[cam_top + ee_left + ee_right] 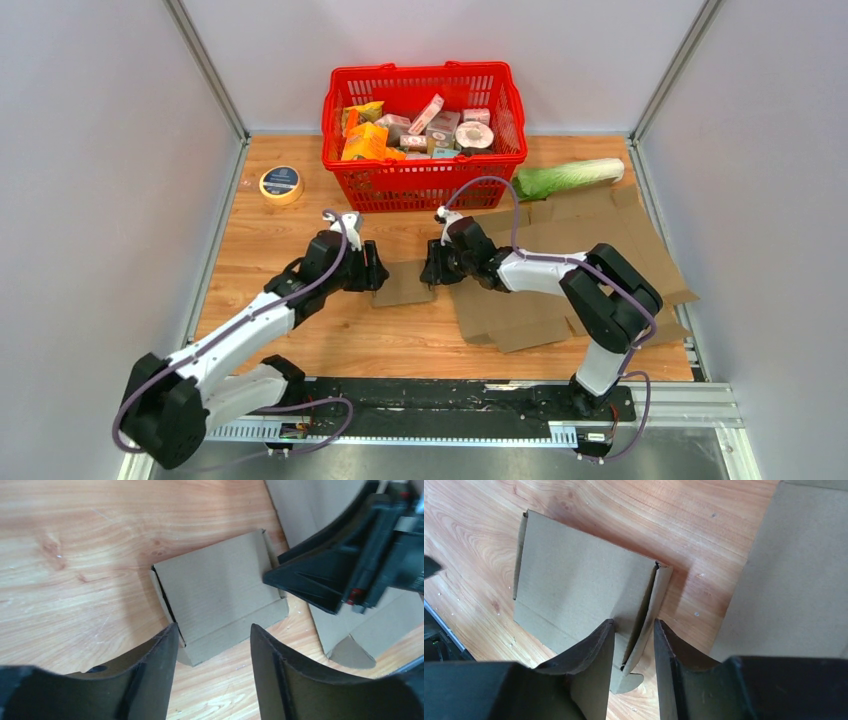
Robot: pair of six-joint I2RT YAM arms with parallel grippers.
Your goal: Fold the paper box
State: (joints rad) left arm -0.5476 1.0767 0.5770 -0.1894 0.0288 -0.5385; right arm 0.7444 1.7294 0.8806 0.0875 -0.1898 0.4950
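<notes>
My gripper needs to tilt the box up, raise the lid [579, 585] and tuck its front flap in before closing, because the front flap's rounded ear [628, 682] sticks out past the side flap.
The paper box [403, 283] is a small, mostly flat piece of brown cardboard on the wooden table between the two arms. My left gripper [375, 268] is at its left edge, and in the left wrist view the left gripper [212, 630] is open just above the box [220, 595], holding nothing. My right gripper [432, 268] is at the box's right edge. In the right wrist view the right gripper [634, 625] is open and straddles the raised side flap [651, 600] of the box [574, 585], with a gap showing beside the flap.
A red basket [345, 105] full of groceries stands at the back. To its left lies a tape roll [281, 184], and to its right a green cabbage [570, 177]. Large flat cardboard sheets [590, 225] cover the table's right side, under the right arm.
</notes>
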